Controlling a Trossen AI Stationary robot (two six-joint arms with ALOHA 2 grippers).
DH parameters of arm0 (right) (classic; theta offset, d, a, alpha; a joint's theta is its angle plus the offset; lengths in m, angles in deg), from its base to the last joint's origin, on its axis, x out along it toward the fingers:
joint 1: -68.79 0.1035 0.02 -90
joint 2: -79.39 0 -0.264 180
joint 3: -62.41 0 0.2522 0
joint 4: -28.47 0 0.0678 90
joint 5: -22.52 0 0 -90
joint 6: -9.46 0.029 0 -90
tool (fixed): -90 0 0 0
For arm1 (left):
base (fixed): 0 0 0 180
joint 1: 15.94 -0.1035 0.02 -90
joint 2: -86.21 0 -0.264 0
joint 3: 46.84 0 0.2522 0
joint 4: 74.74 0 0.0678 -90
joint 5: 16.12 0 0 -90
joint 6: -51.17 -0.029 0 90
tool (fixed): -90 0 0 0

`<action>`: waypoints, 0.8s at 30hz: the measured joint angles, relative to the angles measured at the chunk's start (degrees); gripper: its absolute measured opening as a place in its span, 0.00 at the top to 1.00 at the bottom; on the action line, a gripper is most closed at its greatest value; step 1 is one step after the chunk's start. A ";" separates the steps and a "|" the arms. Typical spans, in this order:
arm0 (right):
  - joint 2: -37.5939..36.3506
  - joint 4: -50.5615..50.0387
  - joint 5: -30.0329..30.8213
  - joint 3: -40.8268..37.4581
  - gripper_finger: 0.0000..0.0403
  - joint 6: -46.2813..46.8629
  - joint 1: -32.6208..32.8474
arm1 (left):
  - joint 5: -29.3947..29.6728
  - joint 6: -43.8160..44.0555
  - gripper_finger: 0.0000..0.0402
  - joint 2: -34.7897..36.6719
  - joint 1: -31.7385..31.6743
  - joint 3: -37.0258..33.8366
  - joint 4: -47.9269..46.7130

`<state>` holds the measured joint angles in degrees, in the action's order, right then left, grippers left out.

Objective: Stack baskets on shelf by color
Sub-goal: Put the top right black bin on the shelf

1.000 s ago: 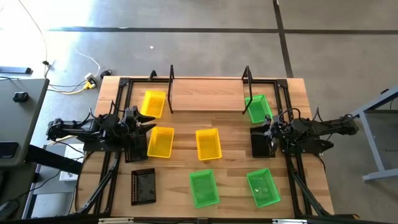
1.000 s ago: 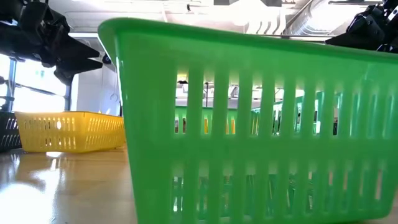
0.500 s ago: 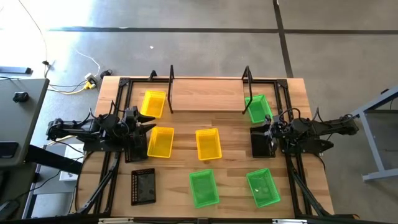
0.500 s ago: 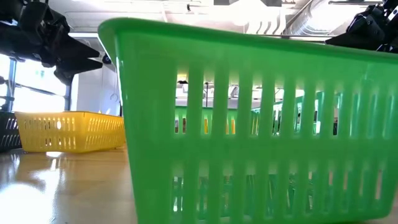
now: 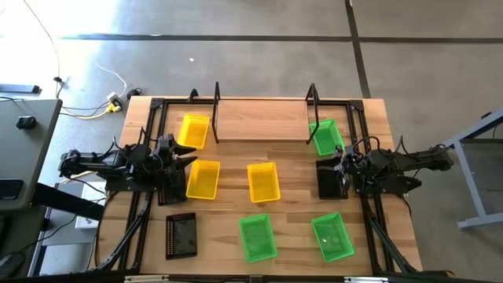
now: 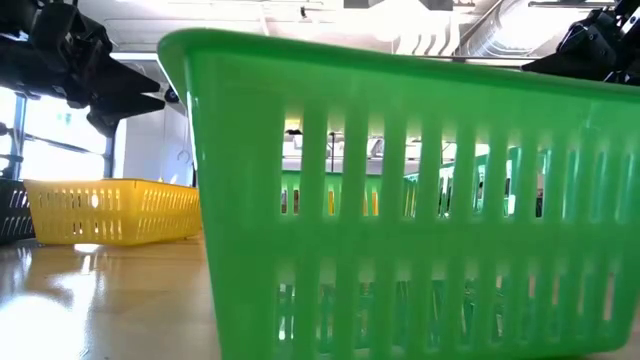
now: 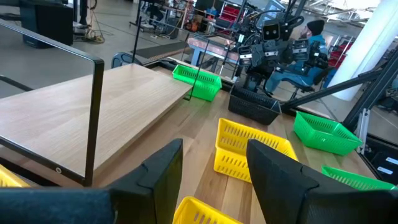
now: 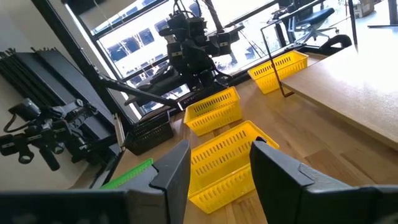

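Note:
The black basket (image 5: pixel 332 187) is below my level right gripper. I should pull back, point down and grip the rim (image 5: pixel 334 198) that faces the front green basket.
The shelf (image 5: pixel 263 119) stands along the far side of the table, with a black frame at each end. One yellow basket (image 5: pixel 193 130) sits by its left end and one green basket (image 5: pixel 324 137) by its right end. Two more yellow baskets (image 5: pixel 203 179) (image 5: pixel 263 181) rest mid-table. Two green baskets (image 5: pixel 257 237) (image 5: pixel 332 236) and the black basket (image 5: pixel 181 235) stand near the front edge. My left gripper (image 7: pixel 214 149) hovers open at the table's left, beside a yellow basket. My right gripper (image 8: pixel 219 146) hovers open at the right, below the far green basket.
A dark rectangular piece (image 5: pixel 169 189) lies under each gripper (image 5: pixel 330 179). Black rails run along the table's left and right sides. In the low view the near green basket (image 6: pixel 400 200) fills the picture, with a yellow basket (image 6: pixel 110 210) behind it. Bare wood shows on the shelf board.

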<state>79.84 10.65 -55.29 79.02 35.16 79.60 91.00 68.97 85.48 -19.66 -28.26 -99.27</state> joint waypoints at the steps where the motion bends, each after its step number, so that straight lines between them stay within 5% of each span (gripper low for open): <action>1: 0.01 0.03 0.02 0.00 0.63 0.21 -0.01 | 0.02 0.02 0.58 0.00 -0.01 0.00 0.00; 12: -0.06 1.28 -2.15 3.08 0.63 0.00 -0.01 | 0.00 0.00 0.58 0.00 -0.01 -0.01 0.02; 24: 11.85 -26.39 -1.31 25.63 0.63 -3.75 0.00 | 0.00 0.02 0.58 0.00 0.00 -0.01 0.00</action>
<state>91.69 -15.74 -56.60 104.66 31.42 79.60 91.00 69.00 85.48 -19.66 -28.27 -99.27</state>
